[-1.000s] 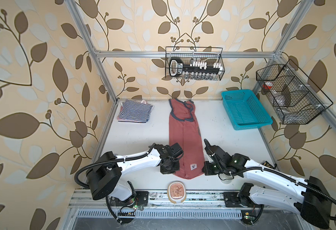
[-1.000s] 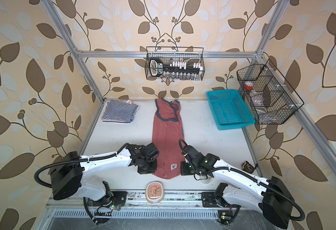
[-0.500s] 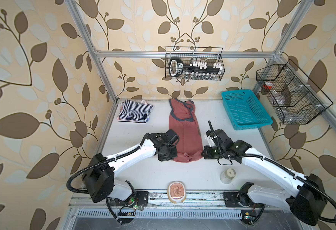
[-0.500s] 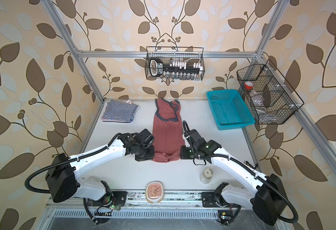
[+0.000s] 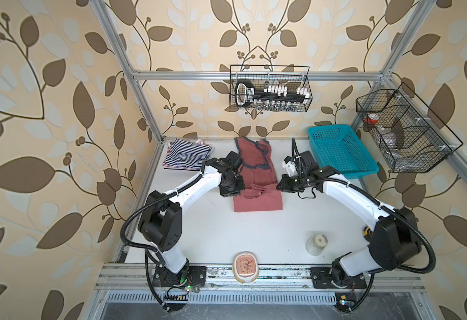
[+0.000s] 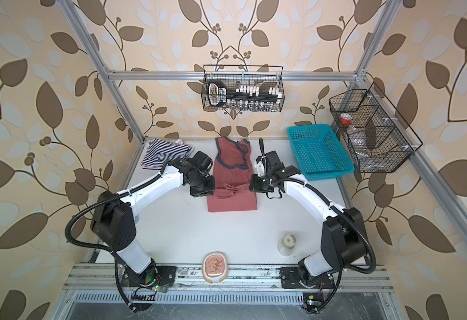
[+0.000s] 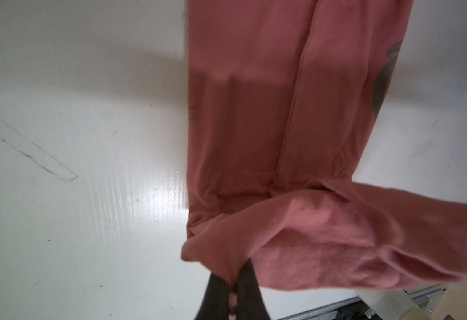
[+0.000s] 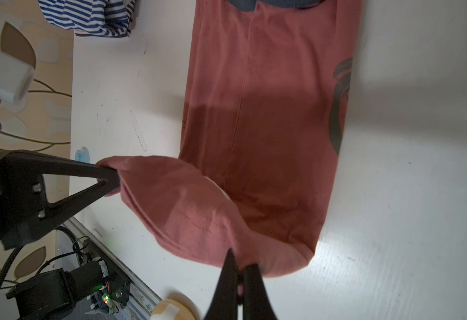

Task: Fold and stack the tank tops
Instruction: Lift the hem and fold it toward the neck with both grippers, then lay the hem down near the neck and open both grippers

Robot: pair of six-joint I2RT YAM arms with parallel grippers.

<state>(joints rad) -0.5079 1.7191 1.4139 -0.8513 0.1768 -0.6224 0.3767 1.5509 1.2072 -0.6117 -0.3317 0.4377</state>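
The hem's corners [image 5: 246, 192] are gripped in line with the body's sides. My left gripper carries on going toward the dark-trimmed neck [image 5: 258, 166] and lets go just below it.
The dusty red tank top [image 5: 257, 201] [image 6: 232, 203] lies lengthwise in the middle of the table, its dark-trimmed neck toward the back wall. Its lower hem is lifted and doubled back over the body. My left gripper [image 5: 237, 191] [image 7: 233, 288] is shut on the hem's left corner. My right gripper [image 5: 280, 186] [image 8: 240, 273] is shut on the right corner. The right wrist view also shows the left gripper [image 8: 113, 177] pinching the cloth. A folded navy-and-white striped tank top [image 5: 186, 155] [image 8: 88, 16] lies at the back left.
A teal basket [image 5: 340, 155] stands at the back right, close to the right arm. Wire baskets hang on the back wall [image 5: 269, 91] and the right wall [image 5: 401, 133]. A small lidded jar [image 5: 316, 243] and a beige oval case [image 5: 245, 267] sit near the front edge.
Both grippers have carried the red top's hem from near the front edge toward the back, doubling the lower part over. The jar, earlier under the right arm, now shows.
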